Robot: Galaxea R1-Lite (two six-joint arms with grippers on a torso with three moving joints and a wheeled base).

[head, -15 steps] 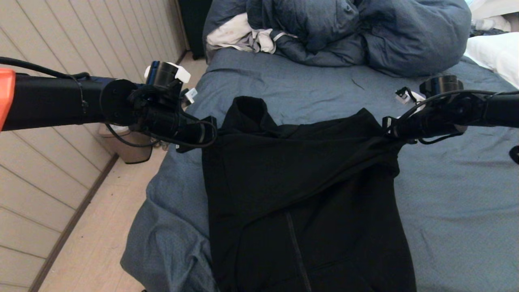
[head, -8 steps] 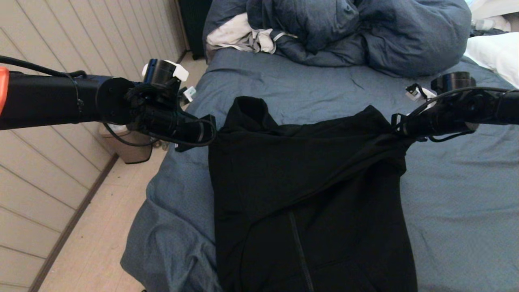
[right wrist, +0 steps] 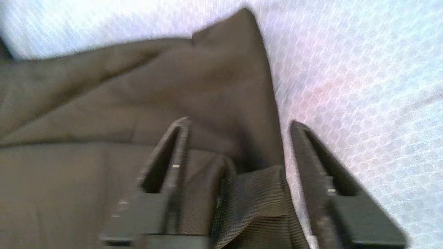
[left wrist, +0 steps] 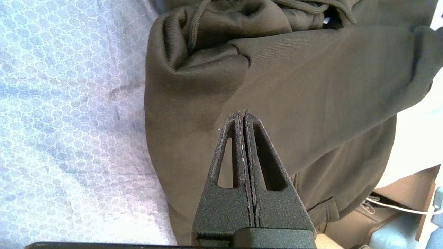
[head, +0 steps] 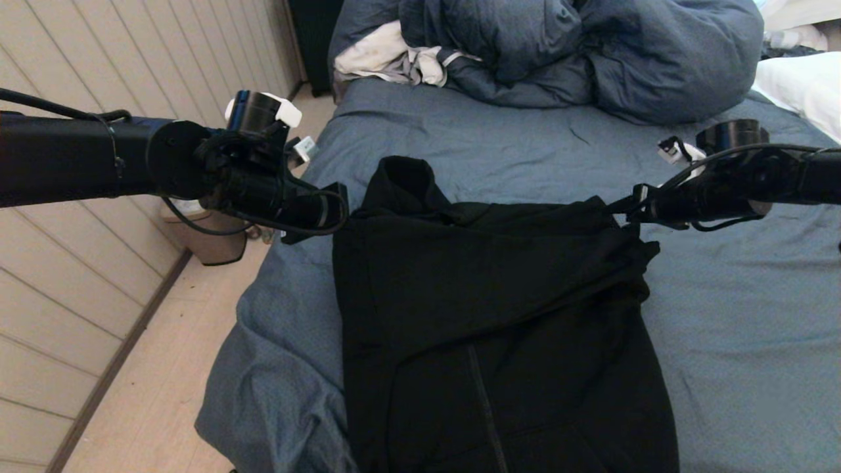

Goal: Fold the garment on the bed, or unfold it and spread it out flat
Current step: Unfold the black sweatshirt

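The sleeve's cuff end (head: 648, 255) lies crumpled at the garment's edge, so my left gripper should pin the sleeve's middle (head: 506, 288) while my right gripper pulls the cuff straight.
The black hooded garment (head: 499, 315) lies zipper-up on the bed (head: 736, 315), its hood pointing toward the far end. My left gripper (head: 338, 207) hovers at the garment's upper left corner. In the left wrist view this gripper (left wrist: 242, 116) is shut, tips above the garment (left wrist: 311, 69), with no fabric seen between the fingers. My right gripper (head: 627, 211) is at the upper right corner. In the right wrist view it (right wrist: 238, 122) stands open, with the garment's (right wrist: 104, 138) ribbed edge lying loose between its fingers over the sheet (right wrist: 363, 69).
A puffy dark blue duvet (head: 591, 52) and a white-grey cloth (head: 387, 56) are heaped at the far end. A white pillow (head: 801, 85) lies far right. Left of the bed are wooden floor, a beige bin (head: 210, 240) and a panelled wall (head: 79, 315).
The garment's upper right corner, raised and taut before, has sunk flat onto the sheet at the right gripper. The left arm has edged slightly up.
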